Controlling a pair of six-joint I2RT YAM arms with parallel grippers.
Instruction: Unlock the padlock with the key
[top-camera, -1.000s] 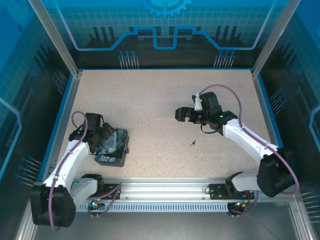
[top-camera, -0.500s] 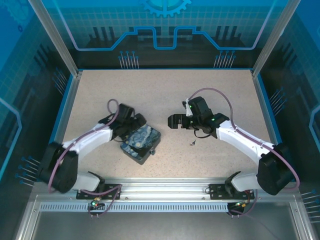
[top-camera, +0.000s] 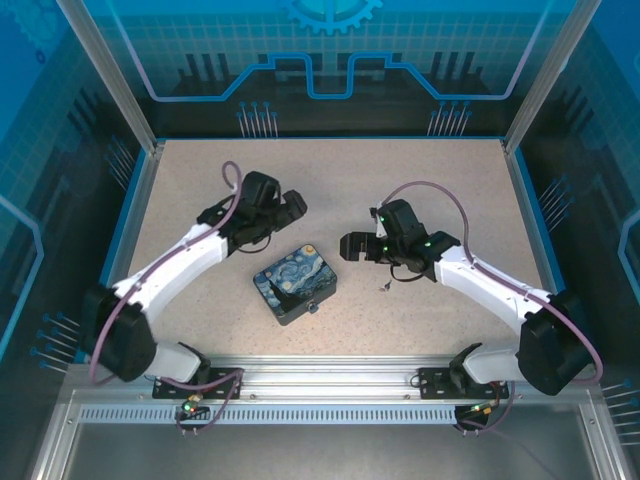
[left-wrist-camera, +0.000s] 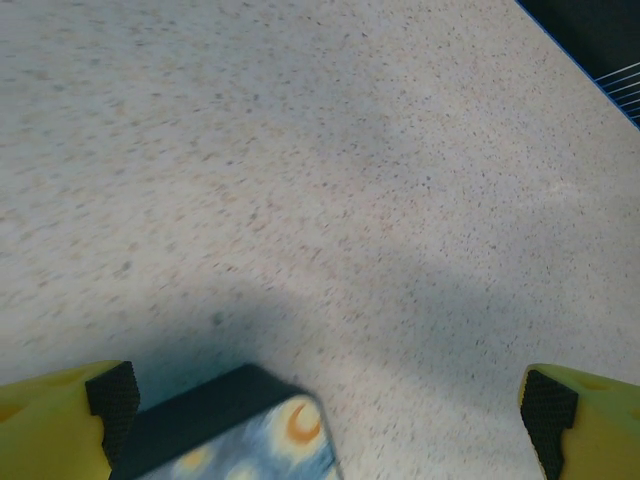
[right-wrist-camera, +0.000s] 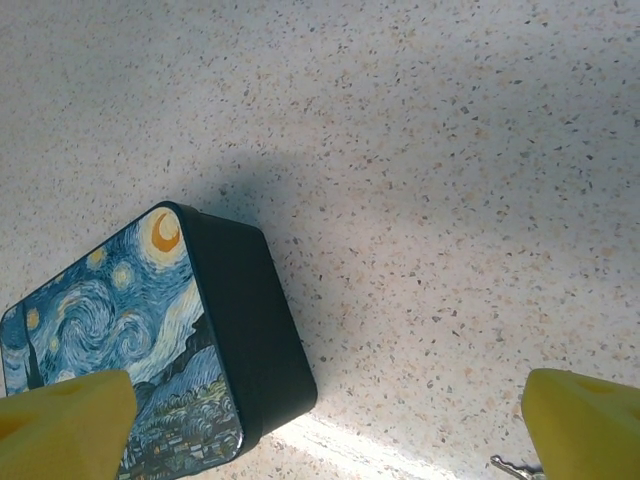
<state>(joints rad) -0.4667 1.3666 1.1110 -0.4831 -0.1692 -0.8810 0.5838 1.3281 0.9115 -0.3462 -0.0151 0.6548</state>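
The box is lying crooked and its padlock edge (top-camera: 311, 307) is at a slant, so my left gripper should return to the box's side (top-camera: 266, 299) and help my right gripper turn the box straight first.
The tiny dark key (top-camera: 385, 287) lies on the speckled table, right of the blue swirl-printed box (top-camera: 295, 283); its tip also shows in the right wrist view as a thin key (right-wrist-camera: 510, 466). A small dark piece (top-camera: 313, 308) sticks out of the box's near edge; I cannot tell whether it is the padlock. My left gripper (top-camera: 293, 207) is open beyond the box, holding nothing. From the left wrist view, that left gripper (left-wrist-camera: 327, 400) has a box corner (left-wrist-camera: 230, 430) below it. My right gripper (top-camera: 350, 247) is open just right of the box, empty. In its own view the right gripper (right-wrist-camera: 325, 420) has the box (right-wrist-camera: 130, 330) at the lower left.
Blue rails (top-camera: 330, 140) edge the table on three sides, with metal posts (top-camera: 105, 75) at the corners. Open tabletop (top-camera: 330, 180) lies behind both grippers and right of the key.
The left gripper slid the box from the left side toward the middle, let it go and moved away beyond it. The right gripper shifted slightly left toward the box.
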